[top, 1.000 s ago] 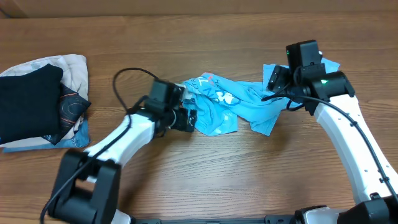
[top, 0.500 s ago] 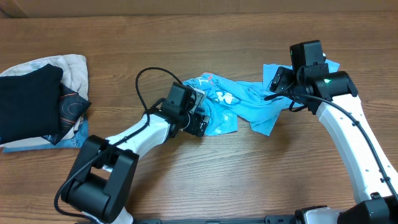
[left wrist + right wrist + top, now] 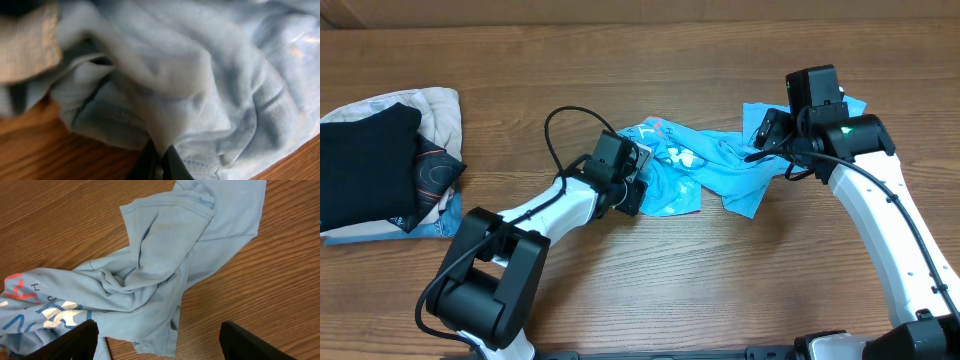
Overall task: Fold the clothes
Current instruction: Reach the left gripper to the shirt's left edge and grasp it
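The T-shirt lies bunched [image 3: 682, 165] and my left gripper has one end of it, so my right gripper should grab the T-shirt's loose end [image 3: 172, 227] and help stretch the T-shirt out before I fold it.
The clothes, a crumpled sky-blue T-shirt [image 3: 695, 165] with white print and red lettering, lie bunched across the middle of the table. My left gripper [image 3: 638, 190] sits at the shirt's left edge, shut on a pinched ridge of its cloth [image 3: 165, 130]; the two dark fingertips [image 3: 172, 165] press together at the bottom of the left wrist view. My right gripper [image 3: 770, 135] hovers over the shirt's right end, open, its fingers [image 3: 75, 340] wide apart above a loose hem [image 3: 160, 342] with nothing between them.
A stack of folded garments, black [image 3: 365, 165] on beige, lies at the far left of the wooden table [image 3: 650, 290]. A black cable loops above the left arm [image 3: 560, 115].
My left gripper moved right into the shirt's left edge and went from open to shut on a fold of cloth. The right arm stayed still.
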Motion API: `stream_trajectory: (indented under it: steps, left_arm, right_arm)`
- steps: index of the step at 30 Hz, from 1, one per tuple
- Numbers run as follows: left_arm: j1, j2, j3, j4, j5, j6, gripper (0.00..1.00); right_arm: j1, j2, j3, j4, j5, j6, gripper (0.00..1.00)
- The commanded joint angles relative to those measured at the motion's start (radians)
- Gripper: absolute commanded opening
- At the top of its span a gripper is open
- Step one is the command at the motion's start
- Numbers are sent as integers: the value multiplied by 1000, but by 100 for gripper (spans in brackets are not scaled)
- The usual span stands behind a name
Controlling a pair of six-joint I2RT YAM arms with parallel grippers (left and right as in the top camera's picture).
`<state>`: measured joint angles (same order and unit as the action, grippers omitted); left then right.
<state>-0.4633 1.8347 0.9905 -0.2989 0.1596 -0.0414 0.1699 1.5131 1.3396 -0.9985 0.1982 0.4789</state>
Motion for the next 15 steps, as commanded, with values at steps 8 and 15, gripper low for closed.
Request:
stream_trajectory:
  steps: [8, 15]
  left_arm:
    - [35, -297, 324, -349, -412, 58, 4]
    - [84, -443, 422, -377, -425, 65, 4]
  right_arm:
    - [-3, -7, 8, -2, 2, -15, 86]
    - [-3, 12, 8, -10, -51, -16, 85]
